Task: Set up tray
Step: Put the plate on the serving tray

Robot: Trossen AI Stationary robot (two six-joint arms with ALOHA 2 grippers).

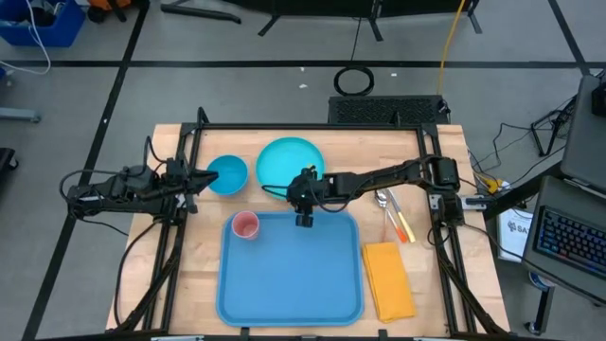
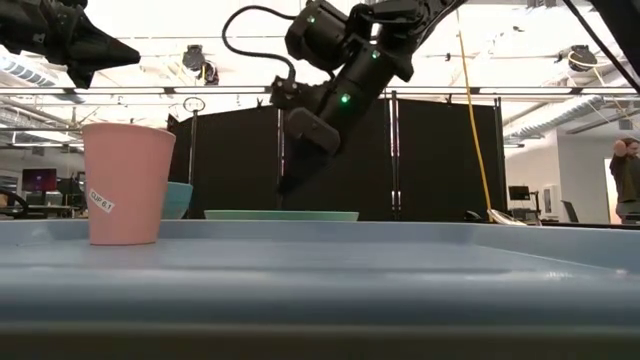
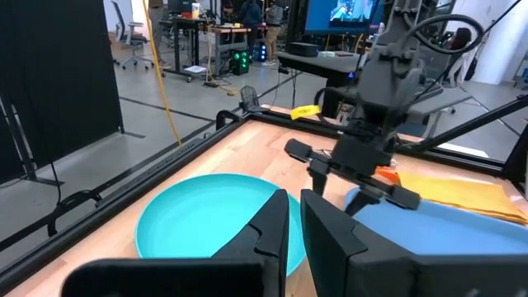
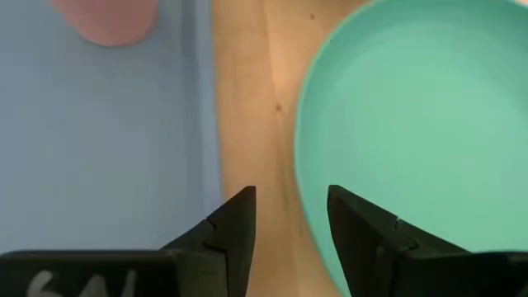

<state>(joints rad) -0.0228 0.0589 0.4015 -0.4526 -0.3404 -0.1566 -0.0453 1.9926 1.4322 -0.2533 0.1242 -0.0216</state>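
Observation:
My right gripper has one finger over the clear wood (image 4: 274,216) and one inside the cyan plate's near rim (image 4: 308,213). It should go on moving down until both fingers are on either side of the plate's rim, then close.
The blue tray (image 1: 294,275) lies at the table's near middle, with a pink cup (image 1: 245,225) standing upright in its far-left corner. A round cyan plate (image 1: 289,161) rests flat on the wood beyond the tray's far rim. My right gripper (image 4: 293,210) is open and points down between plate (image 4: 412,107) and tray (image 4: 99,124). One finger is over the plate's rim and the other over bare wood. In the low view it (image 2: 288,185) hangs just above the plate (image 2: 280,214). My left gripper (image 1: 196,180) is shut and hovers beside the small blue bowl (image 1: 227,174).
A spoon (image 1: 382,199) and an orange-handled utensil (image 1: 403,225) lie on the wood right of the tray, with a folded yellow napkin (image 1: 388,279) nearer the front edge. A black frame runs round the table's edges. Most of the tray's floor is bare.

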